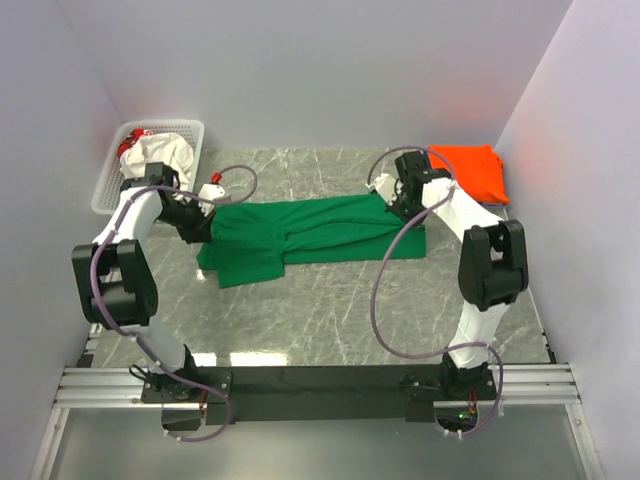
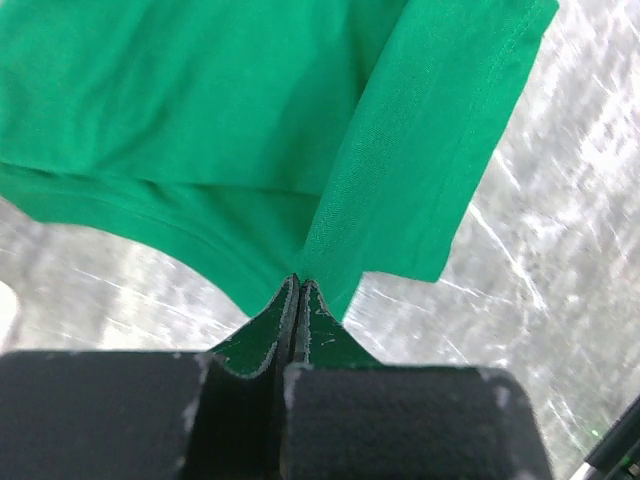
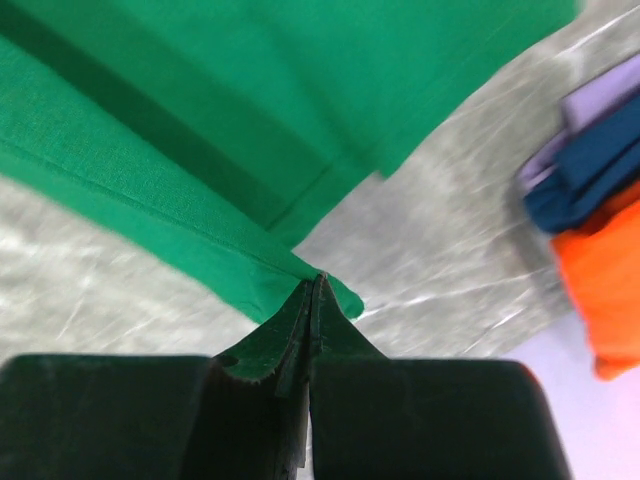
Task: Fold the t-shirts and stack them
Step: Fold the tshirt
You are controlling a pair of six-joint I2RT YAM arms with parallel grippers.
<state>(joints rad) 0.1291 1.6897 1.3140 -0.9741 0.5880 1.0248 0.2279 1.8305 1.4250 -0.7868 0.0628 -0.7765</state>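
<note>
I should let go of the ends and even out the flap [image 1: 245, 272] with my left gripper before I fold further, because the green t-shirt's flap sticks out past the long near edge [image 1: 286, 264].
A dark green t-shirt [image 1: 310, 235] lies stretched in a long band across the middle of the table. My left gripper [image 1: 205, 225] is shut on its left end, and in the left wrist view the green t-shirt [image 2: 250, 120] is pinched at its edge by that gripper [image 2: 298, 285]. At the other end my right gripper [image 1: 397, 208] is shut on the cloth, the right gripper [image 3: 318, 282] holding a hem corner of the green t-shirt [image 3: 250, 100]. A folded orange t-shirt [image 1: 470, 170] rests at the back right. The orange t-shirt [image 3: 605, 290] lies on top of a blue t-shirt [image 3: 585, 175].
A white lattice basket [image 1: 105, 190] stands at the back left, holding a cream-white t-shirt [image 1: 160, 155] and something red. White walls close in the table on three sides. Grey marbled tabletop [image 1: 330, 310] shows in front of the green shirt.
</note>
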